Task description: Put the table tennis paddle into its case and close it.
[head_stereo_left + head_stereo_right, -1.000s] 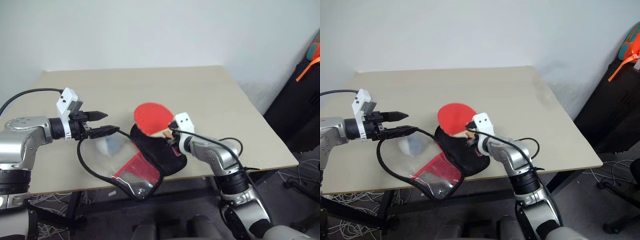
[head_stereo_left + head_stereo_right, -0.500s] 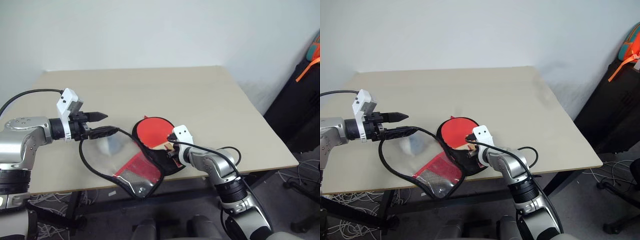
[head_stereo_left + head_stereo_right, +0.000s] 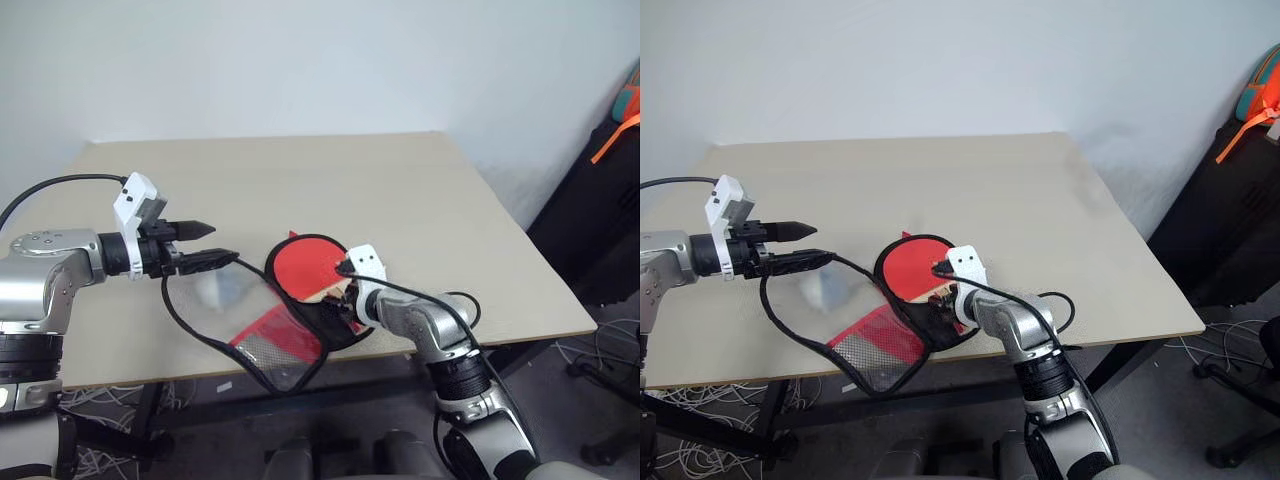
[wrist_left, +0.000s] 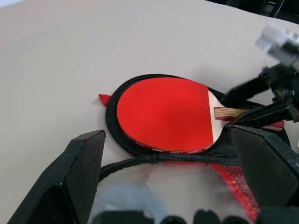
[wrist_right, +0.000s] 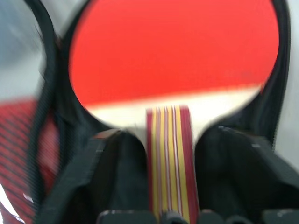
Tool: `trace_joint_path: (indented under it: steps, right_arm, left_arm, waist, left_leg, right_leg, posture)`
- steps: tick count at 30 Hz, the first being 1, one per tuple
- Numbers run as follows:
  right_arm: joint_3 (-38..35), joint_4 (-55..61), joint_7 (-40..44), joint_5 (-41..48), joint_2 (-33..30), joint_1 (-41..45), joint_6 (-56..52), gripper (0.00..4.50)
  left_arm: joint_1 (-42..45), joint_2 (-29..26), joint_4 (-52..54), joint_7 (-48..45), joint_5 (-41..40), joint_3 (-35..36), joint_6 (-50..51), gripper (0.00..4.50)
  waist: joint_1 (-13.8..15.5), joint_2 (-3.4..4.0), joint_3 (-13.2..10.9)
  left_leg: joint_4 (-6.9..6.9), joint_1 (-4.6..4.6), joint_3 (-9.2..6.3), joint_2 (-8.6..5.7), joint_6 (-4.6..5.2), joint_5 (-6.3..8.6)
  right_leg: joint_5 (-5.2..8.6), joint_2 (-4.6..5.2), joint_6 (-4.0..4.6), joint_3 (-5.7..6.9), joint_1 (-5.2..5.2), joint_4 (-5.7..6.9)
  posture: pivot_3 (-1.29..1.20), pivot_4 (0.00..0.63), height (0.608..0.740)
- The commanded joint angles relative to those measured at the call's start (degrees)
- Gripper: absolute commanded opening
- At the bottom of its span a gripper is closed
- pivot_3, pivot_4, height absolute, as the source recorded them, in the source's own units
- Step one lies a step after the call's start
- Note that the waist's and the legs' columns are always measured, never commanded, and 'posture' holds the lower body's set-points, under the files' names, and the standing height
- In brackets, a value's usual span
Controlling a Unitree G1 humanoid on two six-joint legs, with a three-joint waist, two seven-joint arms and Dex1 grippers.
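Observation:
My right gripper is around the paddle's handle (image 5: 170, 154) where the case's flap must land, so it should back off before my left gripper folds the flap over.
The table tennis paddle (image 3: 305, 265) lies red face up in the black half of the case (image 3: 338, 322), near the table's front edge. Its striped wooden handle (image 5: 170, 154) runs between the fingers of my right gripper (image 3: 340, 297), which is open with a gap on each side. The case's other half, a flap (image 3: 270, 345) with red mesh and black edging, is lifted to the left. The flap's edging passes beneath the fingers (image 3: 215, 261) of my left gripper (image 3: 205, 245), which is open and held above the table, left of the paddle.
The tan table (image 3: 350, 180) stretches bare behind the case. A pale grey-white thing (image 3: 222, 290) shows through the flap's clear panel. Dark furniture (image 3: 600, 200) stands off the table's right side. Cables lie on the floor below.
The paddle has come down from a raised tilt to lie flat in the case. My right gripper sank with it and its fingers have opened off the handle. The left arm has kept still.

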State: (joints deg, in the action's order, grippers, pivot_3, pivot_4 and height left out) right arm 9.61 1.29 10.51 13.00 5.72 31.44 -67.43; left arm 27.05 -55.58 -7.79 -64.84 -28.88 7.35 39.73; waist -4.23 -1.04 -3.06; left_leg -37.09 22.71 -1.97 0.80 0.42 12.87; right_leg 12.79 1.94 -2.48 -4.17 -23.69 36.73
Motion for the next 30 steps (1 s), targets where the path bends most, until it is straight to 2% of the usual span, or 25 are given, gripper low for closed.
trace_joint_path:
  steps: [1, 2, 6, 10, 11, 12, 16, 23, 27, 30]
  right_arm:
    - [-2.5, 5.5, 2.2, 2.1, -2.2, 2.4, -0.1, 4.48]
    - [-2.7, 6.0, 2.5, 2.2, -2.8, 2.6, 0.1, 4.48]
    - [-7.1, 14.3, 12.5, 7.3, -15.4, 3.2, 1.7, 4.48]
    - [-9.9, 16.5, 19.4, 10.3, -25.8, 2.8, 3.3, 4.48]
    - [-10.4, 16.5, 20.9, 10.7, -28.1, 2.5, 4.1, 4.5]
    - [-10.6, 16.4, 22.4, 10.8, -30.3, 2.3, 5.0, 4.5]
    - [-11.0, 14.2, 25.9, 10.7, -36.3, 2.5, 7.9, 4.5]
    - [-9.5, 10.8, 27.8, 9.7, -39.5, 3.9, 10.9, 4.5]
    - [-8.4, 10.8, 28.3, 10.2, -39.4, 4.6, 11.0, 4.5]
    - [-8.0, 10.8, 28.4, 10.3, -39.3, 4.8, 10.8, 4.5]
  left_arm:
    - [1.3, -0.1, -0.4, 0.5, 0.3, 1.8, -1.2, 4.5]
    - [1.3, -0.1, -0.7, 0.5, 0.3, 2.0, -1.4, 4.5]
    - [0.4, -1.1, -3.4, 1.4, -1.4, 6.4, -0.8, 4.5]
    - [-2.6, -2.0, -6.5, 1.5, -1.4, 11.0, -1.6, 4.5]
    - [-3.7, -2.3, -7.3, 1.8, -1.2, 12.2, -2.0, 4.1]
    - [-5.1, -2.7, -8.3, 1.8, -1.1, 13.6, -2.5, 3.94]
    - [-10.6, -3.3, -10.2, 2.5, -0.9, 17.7, -3.6, 2.5]
    - [-19.3, -1.7, -9.7, 4.4, -1.7, 22.5, -3.3, 0.01]
    - [-24.8, 1.8, -3.5, 5.5, -4.5, 23.1, 0.7, 0.01]
    - [-28.3, 4.5, 5.7, 5.5, -8.1, 21.2, 5.9, 0.01]
  waist:
    - [0.0, 0.0, 0.0]
    - [0.0, 0.0, 0.0]
    - [0.1, 0.0, 0.0]
    - [-0.1, 0.02, 0.0]
    - [-0.3, 0.02, 0.0]
    - [-0.4, 0.02, 0.0]
    - [-0.5, 0.01, 0.0]
    - [0.0, -0.03, 0.0]
    - [0.1, -0.01, 0.0]
    - [0.3, -0.08, 0.0]
  left_leg:
    - [0.0, 0.0, 0.0, 0.0, 0.0, 0.0]
    - [0.0, 0.0, 0.0, -0.01, 0.0, 0.0]
    - [-0.05, 0.03, -0.03, -0.04, 0.0, 0.0]
    - [-0.02, -0.03, 0.0, -0.01, 0.01, 0.01]
    - [0.04, -0.08, 0.06, 0.02, 0.01, 0.01]
    - [0.07, -0.1, 0.08, 0.05, 0.01, 0.0]
    - [0.1, -0.09, 0.09, 0.08, 0.01, 0.0]
    - [0.05, -0.08, 0.1, 0.06, 0.0, 0.01]
    - [0.06, -0.08, 0.16, 0.03, 0.0, 0.01]
    - [0.03, -0.07, 0.15, 0.02, 0.0, 0.01]
  right_leg:
    - [0.0, 0.0, 0.0, 0.0, 0.01, 0.0]
    - [0.0, 0.01, 0.0, 0.0, 0.01, -0.01]
    - [0.0, 0.04, -0.01, 0.04, 0.04, -0.04]
    - [0.01, 0.03, 0.0, 0.04, 0.05, -0.05]
    - [0.02, 0.03, 0.02, 0.03, 0.04, -0.04]
    - [0.05, 0.01, 0.06, 0.03, 0.03, -0.03]
    - [0.08, -0.01, 0.12, 0.05, -0.01, -0.01]
    - [0.15, 0.09, 0.25, 0.06, 0.01, -0.04]
    - [0.15, 0.2, 0.25, 0.06, -0.01, -0.03]
    - [0.14, 0.25, 0.25, 0.08, 0.01, -0.04]
  posture:
    - [0.0, 0.0, 0.739]
    - [0.0, 0.0, 0.739]
    - [0.0, 0.0, 0.739]
    - [0.0, 0.0, 0.739]
    - [0.0, 0.0, 0.739]
    - [0.0, 0.0, 0.739]
    - [0.0, 0.0, 0.739]
    - [0.0, 0.0, 0.739]
    - [0.0, 0.0, 0.739]
    - [0.0, 0.0, 0.739]
